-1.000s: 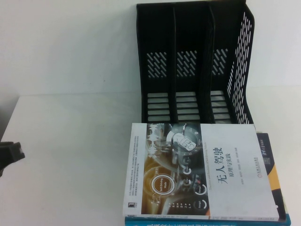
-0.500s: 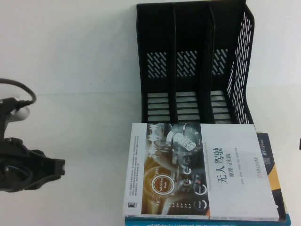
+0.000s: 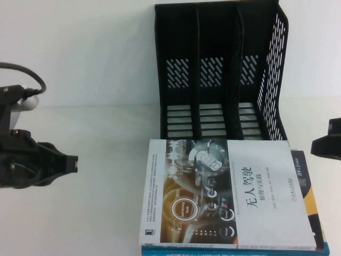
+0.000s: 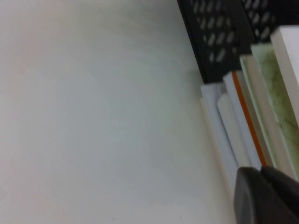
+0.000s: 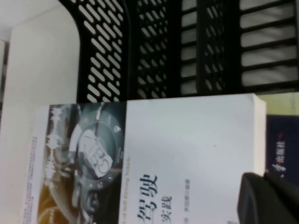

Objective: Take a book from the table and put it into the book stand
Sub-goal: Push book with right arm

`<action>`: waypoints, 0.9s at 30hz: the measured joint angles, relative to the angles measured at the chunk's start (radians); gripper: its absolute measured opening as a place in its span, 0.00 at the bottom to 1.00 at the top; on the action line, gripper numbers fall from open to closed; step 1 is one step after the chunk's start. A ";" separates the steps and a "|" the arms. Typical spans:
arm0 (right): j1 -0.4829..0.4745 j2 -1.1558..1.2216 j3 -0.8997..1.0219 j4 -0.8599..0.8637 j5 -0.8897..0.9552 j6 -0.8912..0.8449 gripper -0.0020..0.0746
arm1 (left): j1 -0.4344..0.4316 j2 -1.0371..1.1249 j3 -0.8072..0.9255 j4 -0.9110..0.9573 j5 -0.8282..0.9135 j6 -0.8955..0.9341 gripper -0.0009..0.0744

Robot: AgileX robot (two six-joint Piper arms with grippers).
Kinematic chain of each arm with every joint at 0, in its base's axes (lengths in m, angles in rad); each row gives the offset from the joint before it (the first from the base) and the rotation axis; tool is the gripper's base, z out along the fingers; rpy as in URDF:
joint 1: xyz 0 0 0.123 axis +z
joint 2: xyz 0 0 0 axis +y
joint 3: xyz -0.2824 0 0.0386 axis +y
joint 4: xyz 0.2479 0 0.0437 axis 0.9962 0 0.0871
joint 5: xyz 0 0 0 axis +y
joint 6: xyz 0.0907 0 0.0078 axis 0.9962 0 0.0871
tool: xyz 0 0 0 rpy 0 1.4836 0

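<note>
The book's spine (image 3: 147,194) is almost even with the stack, so my left gripper should wait while my right gripper pushes the book's opposite edge (image 3: 298,181) toward it.
The book (image 3: 229,194), white-covered with a dark dashboard photo, lies flat on top of a stack at the front of the table (image 3: 90,213). It also shows in the right wrist view (image 5: 187,149). The black book stand (image 3: 221,69) stands upright just behind it, its three slots empty. My left gripper (image 3: 72,164) is shut and empty, hovering over the table well left of the book. My right gripper (image 3: 318,146) is shut and empty at the right edge, above the stack's right side. In the right wrist view its fingers (image 5: 268,200) are over the book's edge.
A dark navy book (image 3: 305,178) and a teal-edged book (image 3: 234,250) lie under the white one. The stack's page edges (image 4: 243,121) show in the left wrist view beside the stand's wall (image 4: 219,32). Bare tabletop lies to the left.
My left gripper has come in from the left edge and moved right, toward the book. My right gripper has come into view at the right edge.
</note>
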 joint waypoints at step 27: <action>0.002 0.081 -0.009 0.272 -0.054 -0.331 0.02 | 0.231 0.130 -0.101 -0.311 0.273 0.174 0.01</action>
